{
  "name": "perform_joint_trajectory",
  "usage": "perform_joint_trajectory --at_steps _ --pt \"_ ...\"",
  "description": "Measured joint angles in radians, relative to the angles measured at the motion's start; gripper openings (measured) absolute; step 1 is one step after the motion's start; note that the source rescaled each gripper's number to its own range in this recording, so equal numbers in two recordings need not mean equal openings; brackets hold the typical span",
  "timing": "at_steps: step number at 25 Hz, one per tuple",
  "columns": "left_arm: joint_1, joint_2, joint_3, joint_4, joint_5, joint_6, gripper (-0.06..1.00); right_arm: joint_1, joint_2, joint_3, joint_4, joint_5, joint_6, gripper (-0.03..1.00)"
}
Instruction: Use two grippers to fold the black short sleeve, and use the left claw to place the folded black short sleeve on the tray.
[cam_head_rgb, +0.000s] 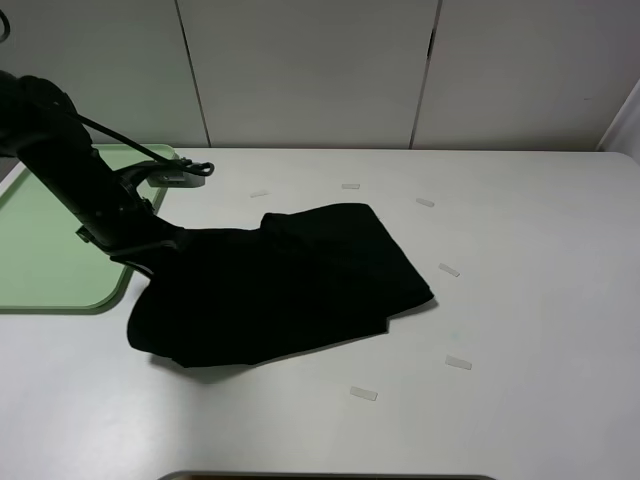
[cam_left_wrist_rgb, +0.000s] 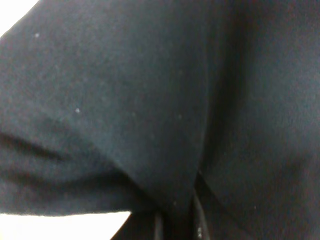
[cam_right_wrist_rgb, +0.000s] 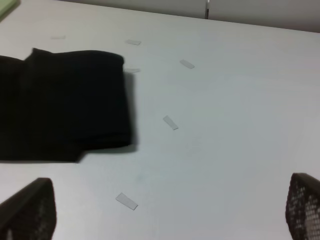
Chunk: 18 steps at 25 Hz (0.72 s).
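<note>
The black short sleeve's end (cam_head_rgb: 168, 310) is stretched out beside the tray. Next, my left gripper folds that end over the part of the short sleeve (cam_head_rgb: 345, 260) away from the tray first.
The black short sleeve (cam_head_rgb: 290, 285) lies folded into a thick bundle in the middle of the white table. Its left end rises slightly toward my left claw (cam_head_rgb: 168, 250), whose tip is buried in the cloth beside the tray's near right corner. In the left wrist view black cloth (cam_left_wrist_rgb: 150, 110) fills the frame and bunches between the fingers (cam_left_wrist_rgb: 161, 226), so the claw is shut on it. The pale green tray (cam_head_rgb: 40, 235) lies at the left edge, partly behind the left arm. My right gripper (cam_right_wrist_rgb: 170, 215) is open and empty over bare table, right of the shirt (cam_right_wrist_rgb: 65, 105).
Several small pale tape strips lie on the table around the shirt, such as one (cam_head_rgb: 449, 270) to its right and one (cam_head_rgb: 363, 394) in front. A white panelled wall (cam_head_rgb: 320, 70) runs along the back edge. A dark edge (cam_head_rgb: 330, 476) shows at the front.
</note>
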Motion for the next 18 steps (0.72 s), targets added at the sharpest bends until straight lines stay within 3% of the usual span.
perform_joint_trajectory --at_steps 4,8,11,18 --pt "0.004 0.001 -0.110 0.191 0.129 -0.073 0.01 0.000 0.000 0.000 0.000 0.000 0.000 1.00" --pt "0.001 0.001 -0.187 0.224 0.175 -0.087 0.01 0.000 0.000 0.000 0.001 0.000 0.000 1.00" --pt "-0.014 0.001 -0.210 0.164 0.170 -0.070 0.01 0.000 0.000 0.000 0.003 0.000 0.000 1.00" --pt "-0.076 0.001 -0.214 -0.135 0.148 0.113 0.01 0.000 0.000 0.000 0.011 0.000 0.000 1.00"
